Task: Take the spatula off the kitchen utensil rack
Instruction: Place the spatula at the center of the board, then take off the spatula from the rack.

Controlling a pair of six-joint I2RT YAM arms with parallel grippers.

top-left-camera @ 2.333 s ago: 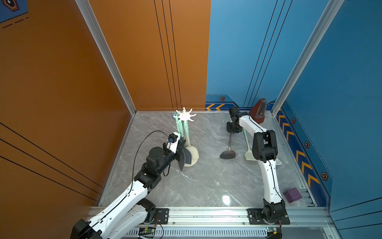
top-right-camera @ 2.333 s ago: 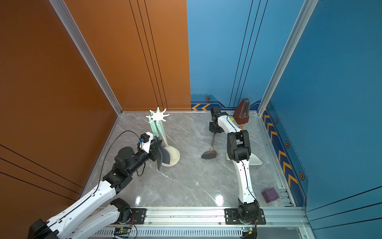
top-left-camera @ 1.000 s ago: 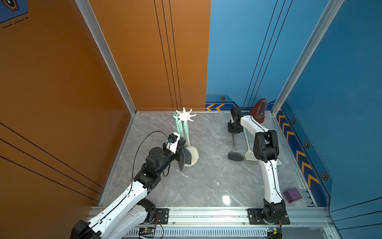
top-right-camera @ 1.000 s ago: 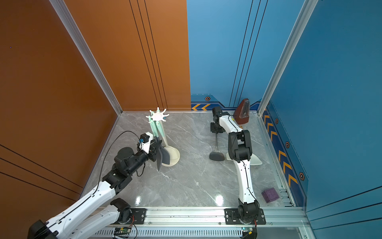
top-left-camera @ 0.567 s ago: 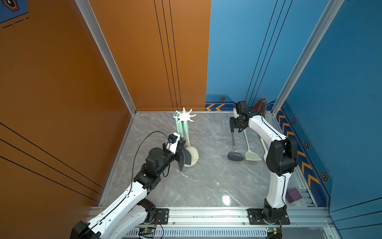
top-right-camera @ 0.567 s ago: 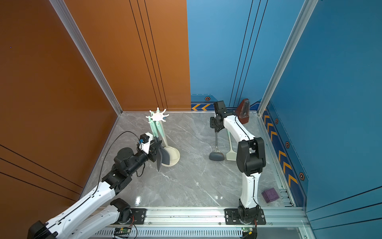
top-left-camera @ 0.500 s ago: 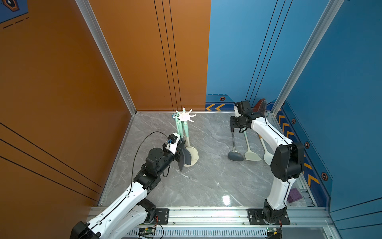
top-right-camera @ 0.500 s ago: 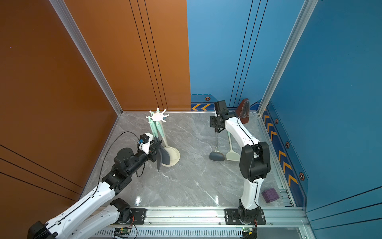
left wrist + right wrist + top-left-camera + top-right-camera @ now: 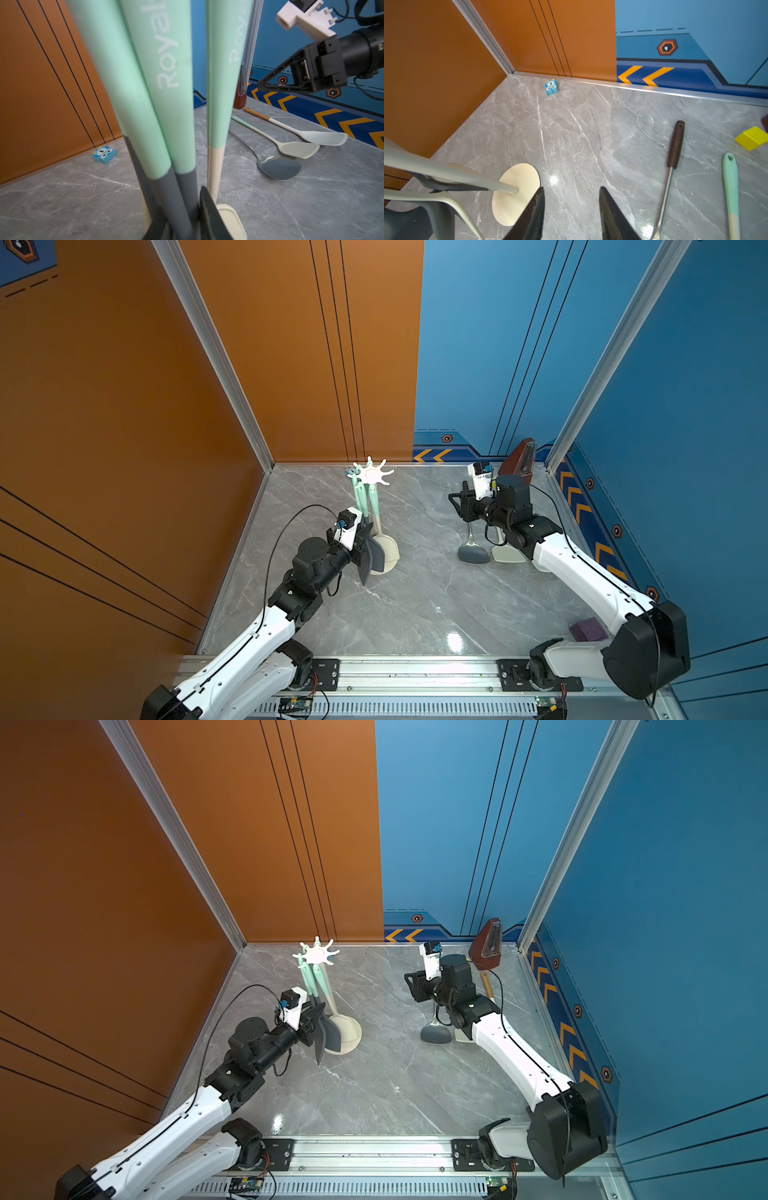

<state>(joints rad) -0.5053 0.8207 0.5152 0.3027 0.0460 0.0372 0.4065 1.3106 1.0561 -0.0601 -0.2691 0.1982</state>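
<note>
The cream-necked utensil [image 9: 377, 522] hangs apart from the grey necks in my left gripper, so my right gripper keeps going toward that utensil's mint-green handle [image 9: 373, 501] and closes there.
The cream-white kitchen utensil rack [image 9: 372, 474] stands at the back left on its round base [image 9: 351, 1036]. Mint-green-handled utensils [image 9: 166, 83] hang from its hooks. One is the spatula, whose dark grey flat head [image 9: 332, 1035] hangs just above the base. My left gripper [image 9: 365, 547] is shut on the spatula's grey neck [image 9: 172, 199]; a second grey neck stands between the same fingers. My right gripper [image 9: 457, 506] hovers above the table to the right, pointing toward the rack. In the right wrist view it [image 9: 571, 199] is open and empty.
Below the right arm lie a brown-handled metal spoon [image 9: 471, 553], a cream spatula [image 9: 297, 148] and a white one [image 9: 324, 138]. A brown metronome [image 9: 517, 460] stands back right, a blue owl toy [image 9: 551, 86] by the back wall, a purple block [image 9: 588, 628] front right.
The right gripper set the metal spoon down, let go, rose and turned toward the rack while its jaws widened. The left arm has stayed still at the rack.
</note>
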